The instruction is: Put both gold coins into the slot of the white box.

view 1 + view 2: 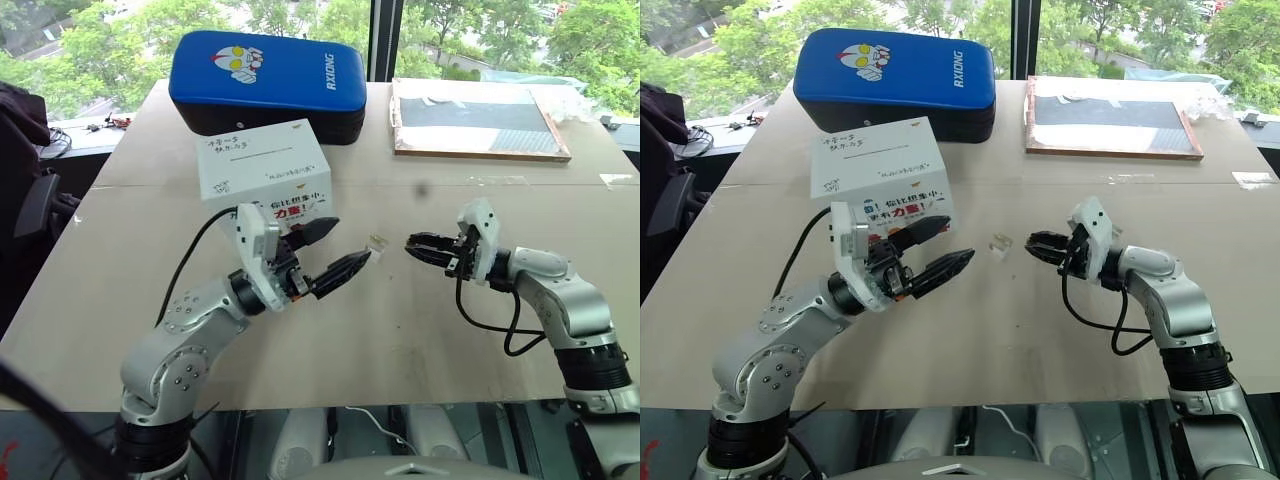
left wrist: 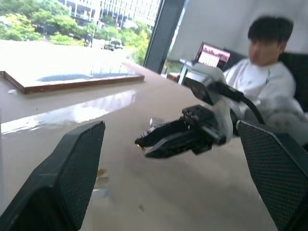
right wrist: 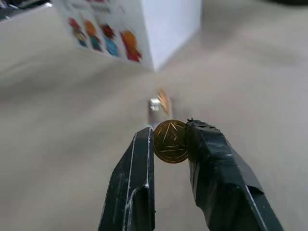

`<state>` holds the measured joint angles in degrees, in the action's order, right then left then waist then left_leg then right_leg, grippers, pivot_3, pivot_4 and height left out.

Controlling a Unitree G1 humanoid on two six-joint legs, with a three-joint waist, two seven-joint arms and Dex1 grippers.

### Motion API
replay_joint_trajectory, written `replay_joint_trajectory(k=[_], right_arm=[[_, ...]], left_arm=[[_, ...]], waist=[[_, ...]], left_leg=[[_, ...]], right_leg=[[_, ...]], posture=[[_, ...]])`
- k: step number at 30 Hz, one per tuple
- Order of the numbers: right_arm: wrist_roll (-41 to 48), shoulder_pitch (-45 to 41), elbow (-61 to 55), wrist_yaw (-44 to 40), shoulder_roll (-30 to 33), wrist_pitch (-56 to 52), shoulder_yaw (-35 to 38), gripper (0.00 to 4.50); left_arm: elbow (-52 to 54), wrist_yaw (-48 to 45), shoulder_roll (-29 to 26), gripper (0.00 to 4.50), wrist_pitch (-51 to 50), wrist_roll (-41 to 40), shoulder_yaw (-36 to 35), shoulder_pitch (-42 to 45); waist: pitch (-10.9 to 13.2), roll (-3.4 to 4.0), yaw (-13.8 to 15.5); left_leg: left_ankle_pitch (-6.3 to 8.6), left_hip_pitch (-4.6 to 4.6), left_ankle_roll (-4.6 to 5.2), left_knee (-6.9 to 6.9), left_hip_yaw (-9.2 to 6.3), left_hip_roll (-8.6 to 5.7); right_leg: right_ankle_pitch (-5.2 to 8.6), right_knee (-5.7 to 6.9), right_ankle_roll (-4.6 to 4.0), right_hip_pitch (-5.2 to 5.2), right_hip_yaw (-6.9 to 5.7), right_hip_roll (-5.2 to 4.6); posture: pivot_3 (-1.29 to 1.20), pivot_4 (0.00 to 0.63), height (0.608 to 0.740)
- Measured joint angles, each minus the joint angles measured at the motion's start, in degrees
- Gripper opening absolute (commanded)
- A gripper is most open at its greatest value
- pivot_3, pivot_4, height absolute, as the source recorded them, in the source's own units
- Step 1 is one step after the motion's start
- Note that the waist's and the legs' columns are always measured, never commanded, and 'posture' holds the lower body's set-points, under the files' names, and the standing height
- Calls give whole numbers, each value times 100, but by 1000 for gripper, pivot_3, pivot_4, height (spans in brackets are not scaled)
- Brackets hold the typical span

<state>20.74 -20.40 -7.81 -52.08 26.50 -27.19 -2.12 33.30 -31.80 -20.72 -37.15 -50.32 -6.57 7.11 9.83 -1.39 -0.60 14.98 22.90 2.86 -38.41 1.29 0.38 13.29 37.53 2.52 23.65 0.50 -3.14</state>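
Note:
The gold coin is in my right gripper, far from the white box's slot [image 1: 253,153]. My left gripper is closer to the slot, so it should take the coin [image 3: 169,131] by its free edge.
The white box [image 1: 262,170] stands on the table, its thin slot [image 1: 262,152] in the scribbled-on top face and cartoon children on the side [image 3: 103,36]. My right gripper [image 3: 171,129] is shut on a gold coin [image 3: 170,141], held edge-on between its fingertips above the table, right of the box. The other gold coin [image 3: 163,100] stands in a small clear holder [image 1: 378,242] on the table between my two grippers. My left gripper [image 1: 350,243] hovers open in front of the box, empty, its tips pointing toward the holder and the right gripper [image 1: 410,245].
A blue padded case [image 1: 268,82] lies behind the box. A wood-framed board [image 1: 478,120] sits at the far right. A person [image 2: 264,62] sits beyond the table. Bare tabletop [image 1: 420,340] stretches to the front edge.

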Motion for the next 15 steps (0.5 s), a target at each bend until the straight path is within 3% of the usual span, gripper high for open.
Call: replay_joint_trajectory(k=[11,15], right_arm=[[-1511,-301,1,-69,-60,3178,-906,470],[-1912,-572,185,62,-38,3752,-1007,470]], left_arm=[[-651,1033,220,4500,-714,-157,226,261],[-648,1029,230,2862,-751,-160,290,315]], waist=[[0,0,-4],[0,0,2]], left_leg=[[-2,-6,-3,-3,4,-6],[-9,-6,-15,-1,-1,-7]], right_leg=[[1,7,0,0,-16,22],[1,8,-2,0,-18,16]], posture=[[0,150,740],[0,150,740]])
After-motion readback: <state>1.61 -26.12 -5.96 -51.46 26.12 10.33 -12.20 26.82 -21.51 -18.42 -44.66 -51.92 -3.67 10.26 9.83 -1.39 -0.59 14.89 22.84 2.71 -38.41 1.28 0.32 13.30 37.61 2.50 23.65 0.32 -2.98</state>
